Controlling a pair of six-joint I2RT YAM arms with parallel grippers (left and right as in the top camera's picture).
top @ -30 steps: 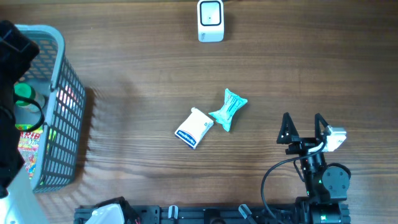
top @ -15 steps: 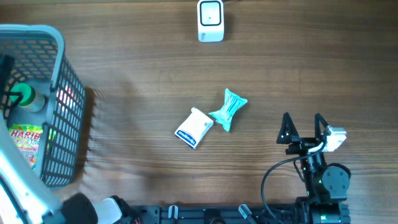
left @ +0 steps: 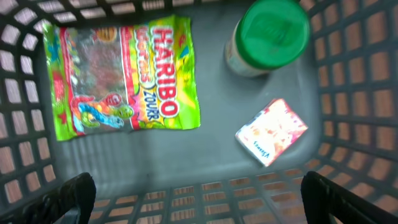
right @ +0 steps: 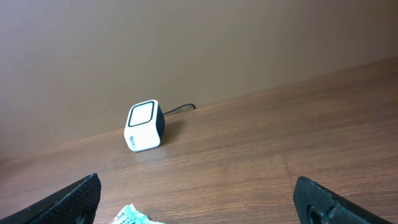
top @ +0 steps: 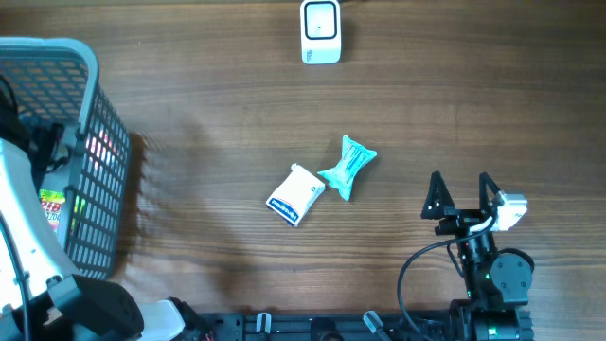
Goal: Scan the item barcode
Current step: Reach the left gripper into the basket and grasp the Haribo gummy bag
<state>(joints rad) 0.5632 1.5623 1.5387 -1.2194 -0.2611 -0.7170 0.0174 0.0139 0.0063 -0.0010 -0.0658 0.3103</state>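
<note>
The Haribo bag (left: 158, 78) is lying flat, well away from the green-lidded jar, so my left gripper keeps going down toward the bag's middle (left: 122, 79) until its fingers pinch it.
The white barcode scanner (top: 321, 31) stands at the table's far edge, also seen in the right wrist view as the scanner (right: 144, 126). A white-and-blue packet (top: 295, 195) and a teal packet (top: 347, 168) lie mid-table. My left gripper (left: 205, 208) hangs open and empty above the floor of the grey basket (top: 99, 161). Below it lie a Haribo bag (left: 124, 74), a green-lidded jar (left: 267, 37) and a small pink-and-white box (left: 272, 132). My right gripper (top: 461, 194) rests open near the front right, holding nothing.
The basket's mesh walls (left: 348, 93) surround the left gripper on all sides. My left arm (top: 24, 237) covers much of the basket from above. The teal packet's corner (right: 134, 216) shows just ahead of the right fingers.
My left arm has shifted over the basket and now covers the green-lidded jar in the overhead view. The right arm and the mid-table packets have not moved.
</note>
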